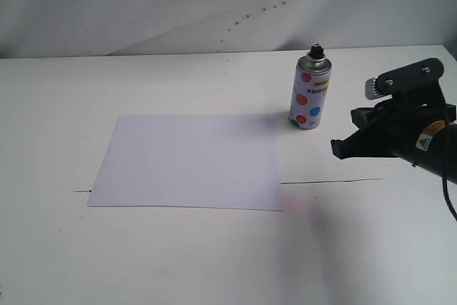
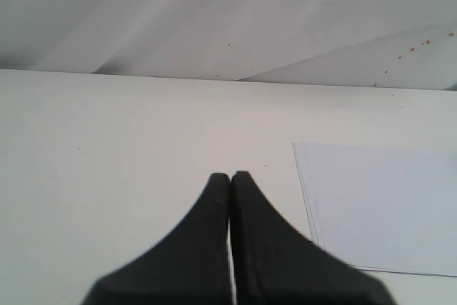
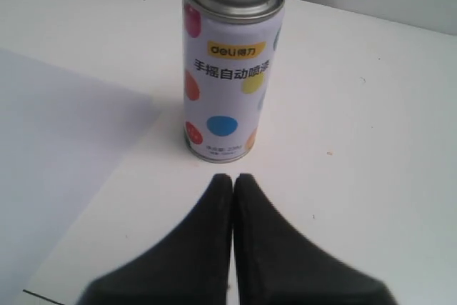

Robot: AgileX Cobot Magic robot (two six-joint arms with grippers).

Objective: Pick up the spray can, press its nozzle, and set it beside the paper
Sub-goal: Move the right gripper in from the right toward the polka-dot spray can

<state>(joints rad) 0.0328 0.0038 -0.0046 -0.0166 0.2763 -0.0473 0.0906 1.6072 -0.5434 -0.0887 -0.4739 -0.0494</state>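
I should move to the right, open my right gripper and come in from the can's side opposite the paper, because my right gripper is closed and faces the spray can (image 1: 310, 96) from the front.
The spray can (image 1: 310, 93) stands upright on the white table, just right of the paper's far right corner, its black nozzle (image 1: 316, 51) on top. In the right wrist view the can (image 3: 228, 69) stands a short way ahead of my fingertips. The paper (image 1: 189, 160) lies flat in the middle of the table. My right gripper (image 1: 335, 148) is shut and empty, low over the table to the can's right and nearer the front. My left gripper (image 2: 230, 176) is shut and empty, with the paper (image 2: 385, 205) beside it; it is outside the exterior view.
A thin dark line (image 1: 332, 181) runs across the table (image 1: 214, 255) at the paper's near edge. A creased white backdrop (image 1: 178, 5) with small reddish specks hangs behind the table.
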